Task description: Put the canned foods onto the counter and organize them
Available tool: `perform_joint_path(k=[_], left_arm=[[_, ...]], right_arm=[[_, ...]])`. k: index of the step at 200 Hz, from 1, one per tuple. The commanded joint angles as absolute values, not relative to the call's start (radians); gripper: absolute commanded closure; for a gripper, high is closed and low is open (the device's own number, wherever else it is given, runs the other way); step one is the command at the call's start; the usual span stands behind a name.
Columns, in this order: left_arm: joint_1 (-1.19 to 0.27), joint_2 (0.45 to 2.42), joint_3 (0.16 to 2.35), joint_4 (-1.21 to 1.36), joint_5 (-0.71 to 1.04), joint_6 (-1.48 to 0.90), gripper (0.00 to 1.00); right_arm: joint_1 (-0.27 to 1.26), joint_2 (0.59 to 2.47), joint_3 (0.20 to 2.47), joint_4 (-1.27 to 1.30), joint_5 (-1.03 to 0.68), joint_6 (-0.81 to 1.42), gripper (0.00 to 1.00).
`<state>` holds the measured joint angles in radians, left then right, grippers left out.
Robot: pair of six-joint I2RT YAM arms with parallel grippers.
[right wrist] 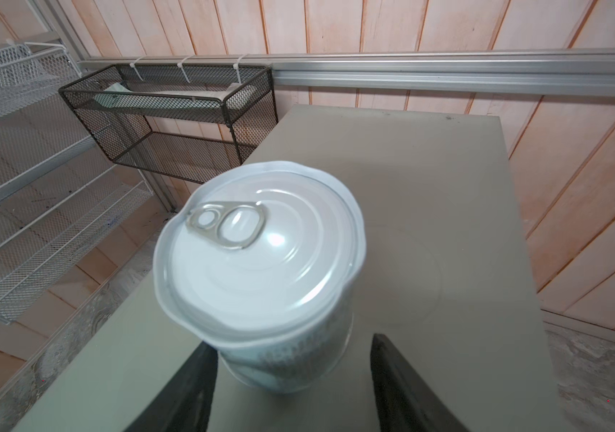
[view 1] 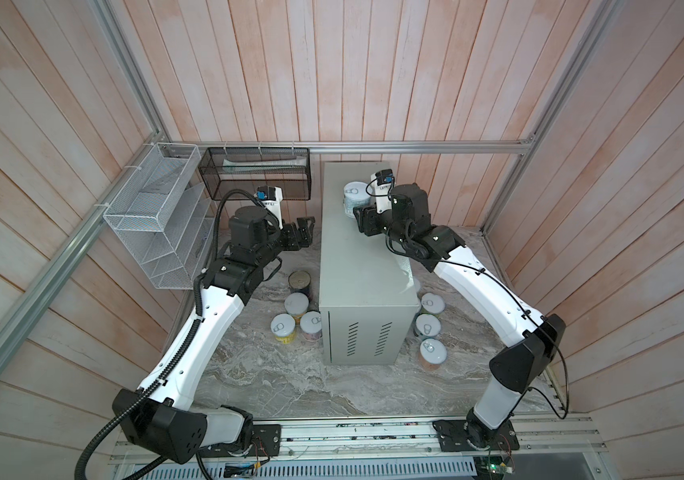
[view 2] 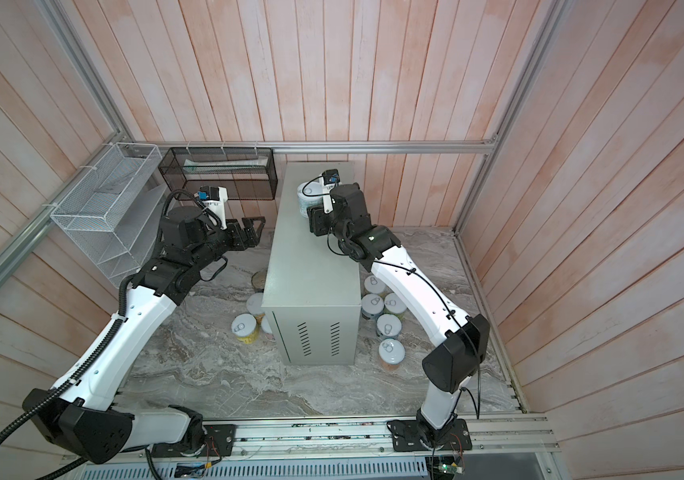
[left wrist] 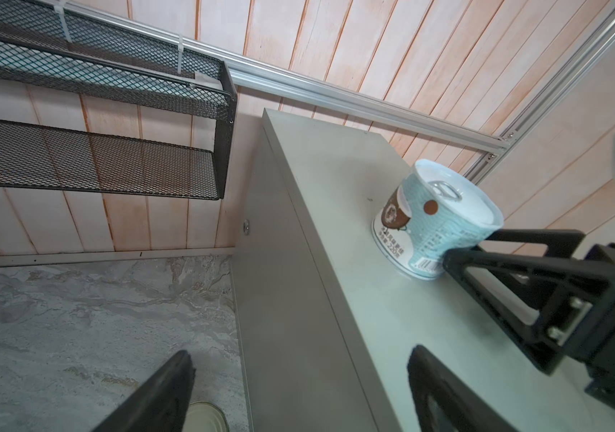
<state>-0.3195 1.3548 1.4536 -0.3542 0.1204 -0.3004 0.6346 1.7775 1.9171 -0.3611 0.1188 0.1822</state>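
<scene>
Next, my right gripper pushes the can back into the counter's far corner on that gripper's side (right wrist: 455,137), because the pale-blue can (view 1: 355,195) stands short of the counter's far edge.
A pale-blue can (view 1: 354,195) (view 2: 309,197) (left wrist: 436,220) (right wrist: 261,254) stands upright at the far end of the grey-green counter (view 1: 356,266) (view 2: 311,266) (right wrist: 429,187). My right gripper (view 1: 356,215) (right wrist: 292,342) is open around the can's near side; one finger is close against it and the other stands clear. My left gripper (view 1: 304,230) (left wrist: 302,392) hangs open and empty left of the counter. A taller dark tin (view 1: 300,282) and three small cans (view 1: 296,303) stand on the floor left of the counter. Several more (view 2: 388,324) stand to its right.
A black mesh basket (view 1: 257,174) hangs on the back wall beside the counter's far left corner. A white wire rack (view 1: 157,216) is fixed to the left wall behind my left arm. Grey marble surface (view 1: 273,374) lies in front of the counter.
</scene>
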Motion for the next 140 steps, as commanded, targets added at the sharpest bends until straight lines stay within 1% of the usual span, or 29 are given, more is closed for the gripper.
perform_joint_path(k=[1, 17, 41, 63, 73, 104, 127, 140], left_arm=[[-0.314, 1.373, 1.437, -0.321, 0.139, -0.301, 0.08], [-0.314, 1.380, 1.433, -0.318, 0.141, -0.301, 0.08], [-0.314, 1.388, 1.433, -0.319, 0.138, -0.295, 0.08], [-0.313, 1.396, 1.437, -0.321, 0.138, -0.288, 0.08], [-0.312, 1.400, 1.441, -0.321, 0.139, -0.286, 0.08], [-0.308, 1.412, 1.444, -0.315, 0.147, -0.284, 0.08], [-0.305, 1.420, 1.437, -0.309, 0.155, -0.285, 0.08], [-0.305, 1.420, 1.427, -0.300, 0.157, -0.282, 0.08]], right_arm=[[0.613, 1.834, 1.996, -0.364, 0.111, 0.179, 0.35], [0.598, 1.876, 2.048, -0.373, 0.116, 0.182, 0.35], [0.597, 1.915, 2.089, -0.390, 0.076, 0.187, 0.34], [0.596, 1.936, 2.104, -0.379, 0.070, 0.190, 0.25], [0.596, 1.953, 2.132, -0.387, 0.080, 0.187, 0.24], [0.586, 2.033, 2.268, -0.441, 0.104, 0.175, 0.24], [0.571, 2.102, 2.372, -0.480, 0.119, 0.172, 0.32], [0.560, 2.142, 2.438, -0.506, 0.127, 0.175, 0.32]])
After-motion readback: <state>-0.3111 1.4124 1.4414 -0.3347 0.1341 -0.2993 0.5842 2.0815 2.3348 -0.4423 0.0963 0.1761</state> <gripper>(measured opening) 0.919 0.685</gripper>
